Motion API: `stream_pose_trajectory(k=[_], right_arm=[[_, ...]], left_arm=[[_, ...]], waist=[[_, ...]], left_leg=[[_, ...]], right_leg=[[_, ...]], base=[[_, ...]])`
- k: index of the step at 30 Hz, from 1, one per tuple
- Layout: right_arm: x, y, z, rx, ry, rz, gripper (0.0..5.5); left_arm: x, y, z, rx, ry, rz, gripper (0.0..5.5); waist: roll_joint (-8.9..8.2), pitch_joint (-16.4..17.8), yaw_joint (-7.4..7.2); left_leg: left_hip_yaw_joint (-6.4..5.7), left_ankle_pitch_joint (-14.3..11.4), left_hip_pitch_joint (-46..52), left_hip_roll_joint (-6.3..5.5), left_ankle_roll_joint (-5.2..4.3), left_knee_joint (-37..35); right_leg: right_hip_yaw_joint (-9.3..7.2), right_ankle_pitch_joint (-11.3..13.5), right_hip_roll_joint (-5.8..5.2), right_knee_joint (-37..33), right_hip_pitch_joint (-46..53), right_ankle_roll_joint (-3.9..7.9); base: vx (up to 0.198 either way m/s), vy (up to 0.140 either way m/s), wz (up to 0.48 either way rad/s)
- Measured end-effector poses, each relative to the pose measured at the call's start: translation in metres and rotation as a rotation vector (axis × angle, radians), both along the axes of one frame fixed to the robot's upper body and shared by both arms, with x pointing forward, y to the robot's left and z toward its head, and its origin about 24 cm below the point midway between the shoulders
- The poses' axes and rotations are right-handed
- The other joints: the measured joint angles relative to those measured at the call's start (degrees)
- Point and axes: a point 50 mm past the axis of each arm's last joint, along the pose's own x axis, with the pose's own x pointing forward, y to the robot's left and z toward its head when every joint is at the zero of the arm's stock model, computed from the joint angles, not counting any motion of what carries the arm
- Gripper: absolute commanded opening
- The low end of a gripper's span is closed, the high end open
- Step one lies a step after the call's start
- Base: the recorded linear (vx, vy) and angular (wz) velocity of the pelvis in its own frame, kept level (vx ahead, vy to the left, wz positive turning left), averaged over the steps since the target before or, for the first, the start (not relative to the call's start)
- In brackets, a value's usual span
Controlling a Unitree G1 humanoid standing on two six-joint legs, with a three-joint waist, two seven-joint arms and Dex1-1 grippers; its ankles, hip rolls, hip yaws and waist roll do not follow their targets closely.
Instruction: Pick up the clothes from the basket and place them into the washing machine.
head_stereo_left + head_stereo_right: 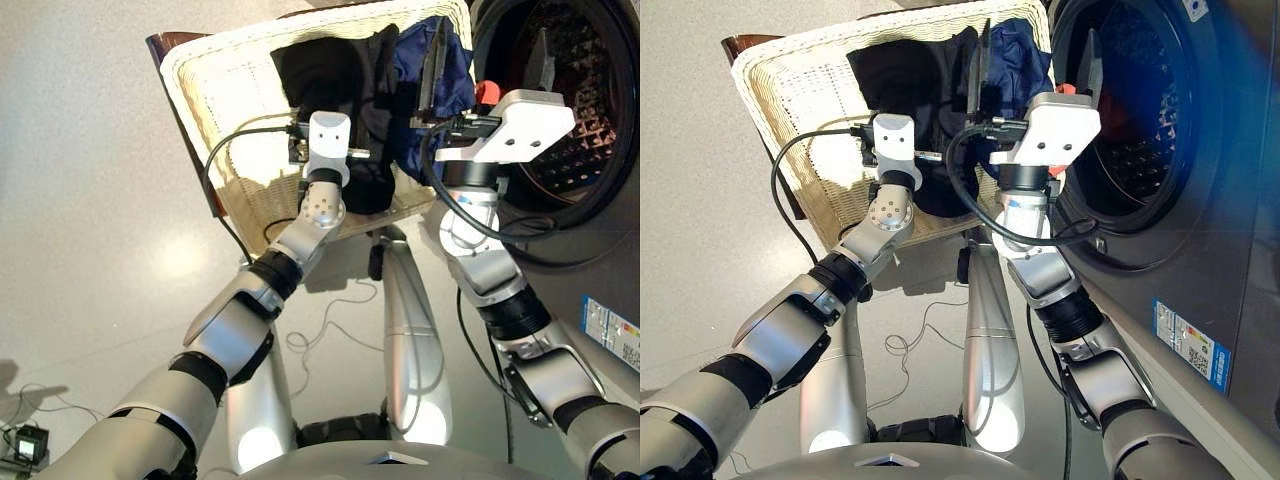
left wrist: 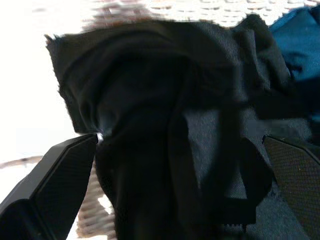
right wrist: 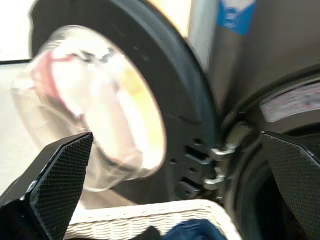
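The black garment (image 1: pixel 345 75) will come up by itself when I lift it and the navy blue one will stay behind, because a clear edge (image 1: pixel 395 75) runs between the two garments.
The cream wicker basket (image 1: pixel 215 100) holds a black garment (image 1: pixel 330 70) and, beside it toward the washing machine, a navy blue one (image 1: pixel 408 55). My left gripper (image 2: pixel 180 150) is open and down in the basket, with folds of the black garment lying between its two fingers. My right gripper (image 1: pixel 490 40) is open and holds nothing. It hovers over the basket's right end, in front of the washing machine's (image 1: pixel 1200 200) round opening. The perforated drum (image 1: pixel 590 120) shows inside, and the glass door (image 3: pixel 100 110) stands swung open. A coral-red item can be made out at the opening, just behind my right gripper.
The basket rests on a dark brown stand (image 1: pixel 165 45). The dark grey machine front with a label (image 1: pixel 610 330) runs along my right side. A thin cable (image 1: pixel 330 330) lies on the grey floor below the basket.
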Motion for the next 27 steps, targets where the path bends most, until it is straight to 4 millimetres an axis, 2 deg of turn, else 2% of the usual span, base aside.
stream_pose_trajectory(k=[7,17,19,24,27], right_arm=[[-0.001,0.011,0.002,-0.02,0.013,0.079,5.5],[-0.001,0.017,-0.001,-0.039,0.04,0.147,5.5],[-0.001,0.018,0.0,-0.04,0.042,0.169,5.5],[-0.002,0.024,0.0,-0.041,0.05,0.215,5.5],[-0.004,0.027,-0.001,-0.051,0.053,0.237,5.5]], left_arm=[[0.002,-0.002,-0.005,-0.099,0.084,-0.068,5.5],[0.003,-0.006,-0.013,-0.15,0.147,-0.136,5.5],[0.003,-0.006,-0.013,-0.168,0.157,-0.152,5.5],[0.002,-0.006,-0.016,-0.193,0.178,-0.171,5.5],[0.002,-0.005,-0.017,-0.196,0.185,-0.169,5.5]], waist=[[-0.18,-0.01,-0.07],[-0.62,-0.04,-0.25],[-0.8,-0.04,-0.3],[-2.17,-0.14,-1.36],[-2.43,-0.13,-1.32]], left_leg=[[-0.03,-0.15,-1.03,0.28,0.05,0.74],[-0.15,-0.58,-1.85,0.73,0.02,2.23],[-0.33,-1.95,-2.85,1.11,-0.01,5.17],[-1.04,-5.1,-5.17,1.91,0.0,11.38],[-1.22,-5.33,-5.47,1.99,-0.12,12.29]], right_leg=[[0.05,0.31,0.27,0.02,-0.74,0.0],[0.04,0.39,0.71,0.71,-1.2,-0.01],[0.18,-0.39,1.18,2.85,-1.91,-0.02],[0.37,-3.55,1.39,8.68,-4.17,0.15],[0.52,-4.01,1.43,10.02,-4.83,-0.07]], base=[[0.0,0.0,0.0],[0.0,0.0,0.0],[0.0,0.0,0.0],[0.054,-0.001,-0.043],[0.0,0.0,0.0]])
